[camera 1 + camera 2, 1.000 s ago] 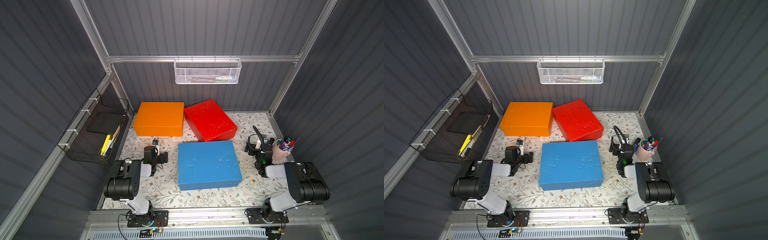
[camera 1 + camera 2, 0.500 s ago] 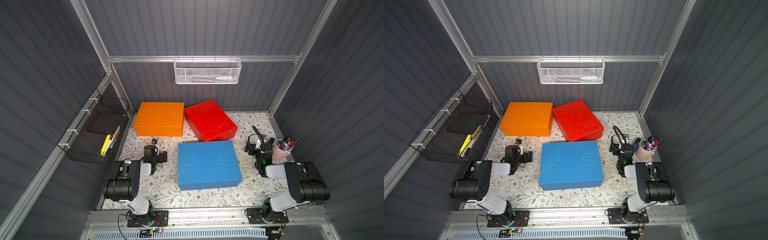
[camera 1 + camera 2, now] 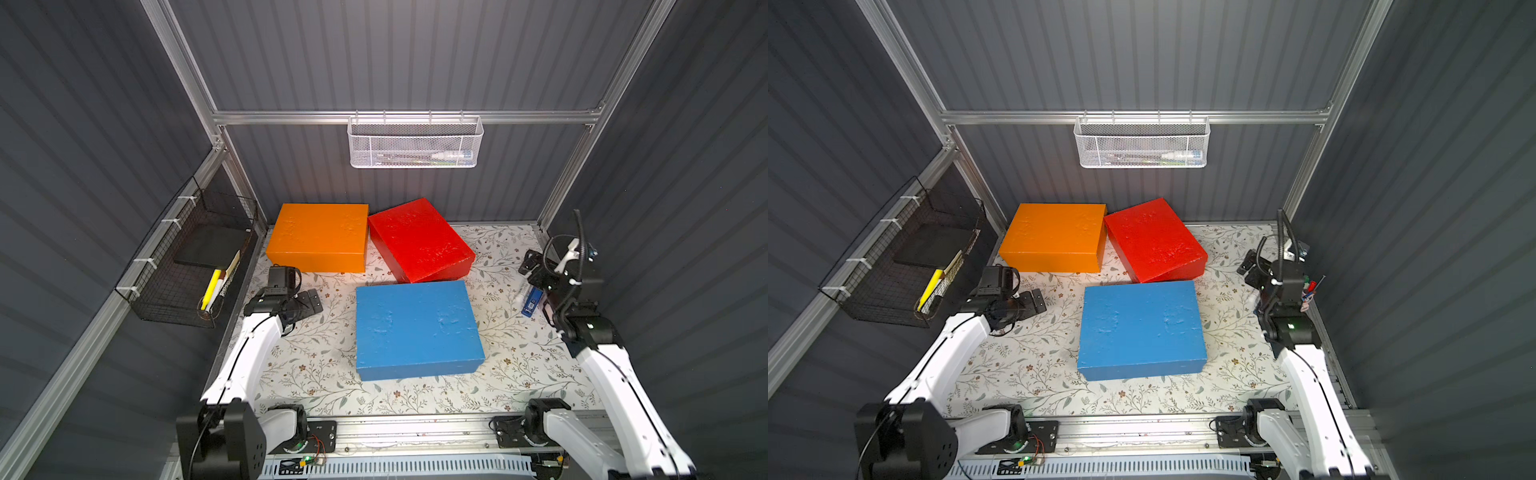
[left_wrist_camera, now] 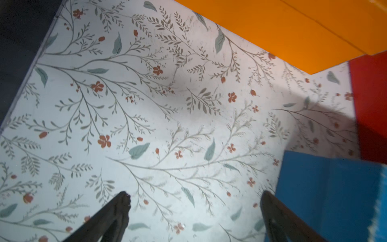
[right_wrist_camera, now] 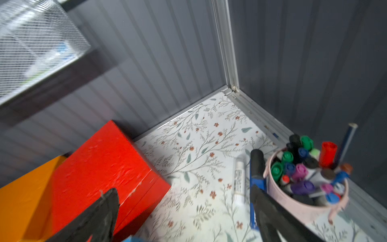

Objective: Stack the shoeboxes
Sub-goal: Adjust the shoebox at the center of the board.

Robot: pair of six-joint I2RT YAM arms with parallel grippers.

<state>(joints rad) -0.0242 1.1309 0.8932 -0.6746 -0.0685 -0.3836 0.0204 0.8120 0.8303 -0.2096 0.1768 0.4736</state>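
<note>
The red shoebox is crooked, with its corner against the orange shoebox, so the robot's left gripper should first push the red shoebox clear toward the right gripper.
Three shoeboxes lie apart on the floral table top in both top views. The orange one sits at the back left, the red one skewed beside it, and the blue one in front at the middle. My left gripper hovers open over bare table, left of the blue box and in front of the orange box. My right gripper stands open near the right wall, right of the red box, holding nothing.
A pink cup of markers, a white tube and a blue object sit by the right wall under my right arm. A white mesh basket hangs on the back wall, a black wire basket on the left wall.
Both arms have lifted from their folded pose, elbows rising toward the camera. The right gripper moved up and back and now hides the marker cup in a top view. The boxes have not moved.
</note>
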